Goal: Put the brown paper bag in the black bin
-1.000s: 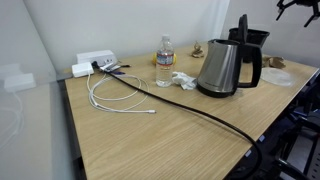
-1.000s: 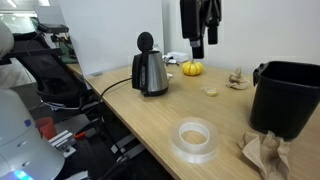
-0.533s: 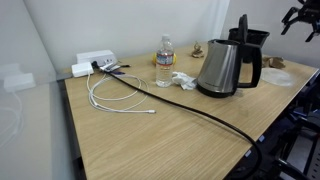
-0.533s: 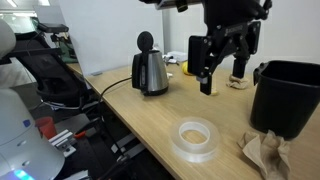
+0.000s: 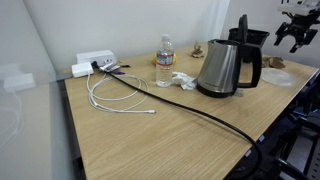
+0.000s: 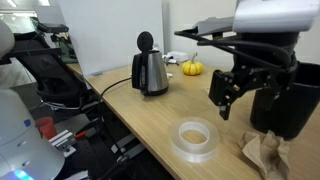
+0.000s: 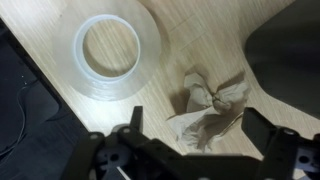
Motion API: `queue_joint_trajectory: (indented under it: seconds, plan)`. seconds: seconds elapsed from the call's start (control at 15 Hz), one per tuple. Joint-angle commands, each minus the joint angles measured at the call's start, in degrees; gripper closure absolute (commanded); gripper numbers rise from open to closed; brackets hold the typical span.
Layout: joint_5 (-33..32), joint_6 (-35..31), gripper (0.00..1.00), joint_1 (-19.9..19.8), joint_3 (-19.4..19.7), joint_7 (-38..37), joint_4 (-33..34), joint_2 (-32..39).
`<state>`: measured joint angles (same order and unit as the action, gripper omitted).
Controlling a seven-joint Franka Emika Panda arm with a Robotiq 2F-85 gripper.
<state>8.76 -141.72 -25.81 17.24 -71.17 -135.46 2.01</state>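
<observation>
My open fingers are still above the brown paper bag (image 6: 266,154), which lies clear of the black bin. My gripper needs to keep going down and then close around the bag's middle (image 7: 210,110).
The brown paper bag (image 7: 210,108) lies crumpled on the wooden table, and it shows at the bottom right in an exterior view (image 6: 266,156). The black bin (image 6: 303,100) stands right behind it, partly hidden by the arm; its dark wall fills the top right of the wrist view (image 7: 292,48). My gripper (image 7: 200,135) is open and empty, hanging above the bag with a finger on each side of it. It also shows in both exterior views (image 6: 224,100) (image 5: 296,42), above the table beside the bin.
A clear tape roll (image 6: 197,138) (image 7: 110,55) lies next to the bag. A steel kettle (image 5: 228,65) (image 6: 150,72) with a black cable, a water bottle (image 5: 164,61), a white cable (image 5: 115,98) and a small yellow pumpkin (image 6: 192,68) share the table.
The arm has come down and a little across, over the paper bag beside the bin. The gripper stays open.
</observation>
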Motion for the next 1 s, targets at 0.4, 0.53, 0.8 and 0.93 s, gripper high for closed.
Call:
queue_joint_trajectory:
  seconds: [0.4,0.53,0.8,0.93]
  plan:
    - [1.1,-3.8,0.0,3.9,3.8,-5.9,5.0,10.8]
    - [1.5,-4.9,0.0,4.3,4.1,-5.7,5.5,12.5]
    - [1.9,-6.8,0.0,5.0,4.3,-5.3,6.0,15.4]
    - [2.3,-8.4,0.0,5.1,4.3,-5.1,6.5,16.9]
